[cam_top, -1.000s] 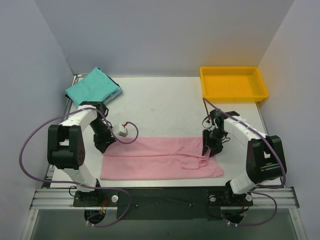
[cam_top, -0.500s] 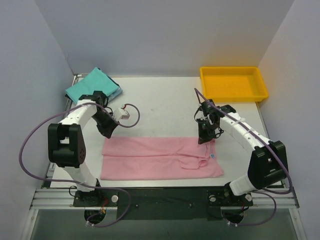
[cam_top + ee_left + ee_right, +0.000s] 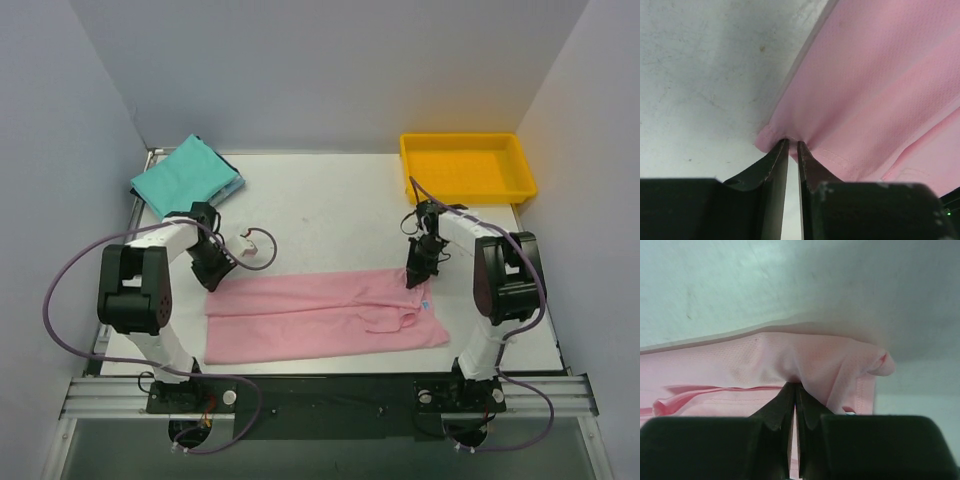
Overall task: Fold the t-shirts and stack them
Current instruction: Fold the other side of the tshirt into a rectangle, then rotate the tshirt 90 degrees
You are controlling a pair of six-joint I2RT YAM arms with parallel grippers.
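My right gripper is to swing the t-shirt's end to the table's far side (image 3: pixel 376 197) next to the yellow tray before folding, because the pink t-shirt lies crosswise (image 3: pixel 315 317) along the table's near edge.
A light pink t-shirt (image 3: pixel 320 315) lies folded lengthwise as a long strip across the near middle of the table. My left gripper (image 3: pixel 212 278) is shut on its far left corner; the wrist view shows the pink cloth (image 3: pixel 870 90) pinched between my fingertips (image 3: pixel 810 162). My right gripper (image 3: pixel 415 280) is shut on its far right corner, with the cloth (image 3: pixel 805 360) bunched at the tips. A folded teal-green t-shirt (image 3: pixel 182 172) lies at the far left corner on a blue one (image 3: pixel 232 186), of which only the edge shows.
A yellow plastic tray (image 3: pixel 468 168) stands at the far right of the white table (image 3: pixel 330 210). A purple cable with a white connector (image 3: pixel 246 243) hangs by the left gripper. Grey walls close in the sides and back.
Both grippers moved down to the shirt's far edge and now grip its far corners. The shirt's far edge has shifted slightly.
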